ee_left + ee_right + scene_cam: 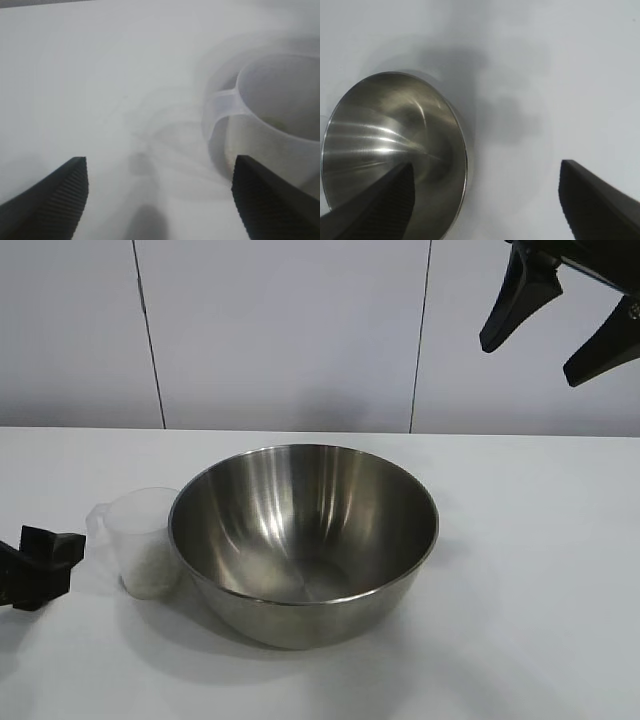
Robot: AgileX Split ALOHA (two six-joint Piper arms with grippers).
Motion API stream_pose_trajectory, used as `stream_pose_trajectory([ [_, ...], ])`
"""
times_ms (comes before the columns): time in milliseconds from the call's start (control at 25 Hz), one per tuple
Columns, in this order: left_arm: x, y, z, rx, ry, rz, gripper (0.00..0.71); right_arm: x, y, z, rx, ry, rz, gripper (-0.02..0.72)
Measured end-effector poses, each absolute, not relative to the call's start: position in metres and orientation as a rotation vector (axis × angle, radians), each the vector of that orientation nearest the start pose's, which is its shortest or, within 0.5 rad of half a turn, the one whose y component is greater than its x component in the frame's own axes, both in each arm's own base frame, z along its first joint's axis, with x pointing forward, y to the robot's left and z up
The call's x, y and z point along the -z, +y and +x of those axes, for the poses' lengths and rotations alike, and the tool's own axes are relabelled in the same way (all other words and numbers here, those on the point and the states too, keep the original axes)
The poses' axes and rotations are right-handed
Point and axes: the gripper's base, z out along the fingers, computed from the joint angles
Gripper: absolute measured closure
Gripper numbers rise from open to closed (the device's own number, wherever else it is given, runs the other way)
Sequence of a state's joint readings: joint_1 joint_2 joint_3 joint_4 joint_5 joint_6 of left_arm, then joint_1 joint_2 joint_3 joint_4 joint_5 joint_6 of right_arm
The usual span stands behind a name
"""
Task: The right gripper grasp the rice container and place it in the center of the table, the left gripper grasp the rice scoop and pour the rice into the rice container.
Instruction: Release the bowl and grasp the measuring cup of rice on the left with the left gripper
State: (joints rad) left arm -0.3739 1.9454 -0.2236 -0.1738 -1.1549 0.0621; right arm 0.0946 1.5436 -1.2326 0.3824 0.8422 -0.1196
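My gripper will thinly cover just the bottom of the rice container with rice when it pours, because pale rice point(150, 576) shows only in the rice scoop's lower part point(148, 566).
The rice container point(300, 540), a wide shiny steel bowl, stands in the middle of the table; the right wrist view shows it point(380, 145) from above and it looks empty. The rice scoop point(143, 540), a small frosted plastic cup, stands against the bowl's left side with its tab handle point(225, 100) turned away from the bowl. Pale rice point(152, 568) shows through the cup's lower part. My left gripper point(60, 552) is low at the table's left edge, just beside the handle, open and holding nothing point(157, 167). High at the upper right, my right gripper point(530, 362) hangs open and empty point(487, 167).
The white table point(540, 570) stretches bare to the right of and in front of the bowl. A grey panelled wall point(280, 330) closes off the back.
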Motion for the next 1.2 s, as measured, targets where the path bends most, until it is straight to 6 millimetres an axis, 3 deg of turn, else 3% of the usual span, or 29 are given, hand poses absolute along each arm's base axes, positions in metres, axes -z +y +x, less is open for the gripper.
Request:
stream_pose_trajectory([
  [520, -0.079, -0.076, 0.233, 0.086, 1.987, 0.271, 0.140, -0.297, 0.056, 0.321, -0.452, 2.603, -0.041, 0.159],
  [840, -0.067, -0.080, 0.243, 0.082, 2.004, 0.275, 0.140, -0.297, 0.056, 0.322, -0.452, 2.602, -0.041, 0.159],
  [1200, -0.072, -0.086, 0.257, 0.094, 1.954, 0.263, 0.140, -0.297, 0.056, 0.322, -0.455, 2.601, -0.039, 0.159],
])
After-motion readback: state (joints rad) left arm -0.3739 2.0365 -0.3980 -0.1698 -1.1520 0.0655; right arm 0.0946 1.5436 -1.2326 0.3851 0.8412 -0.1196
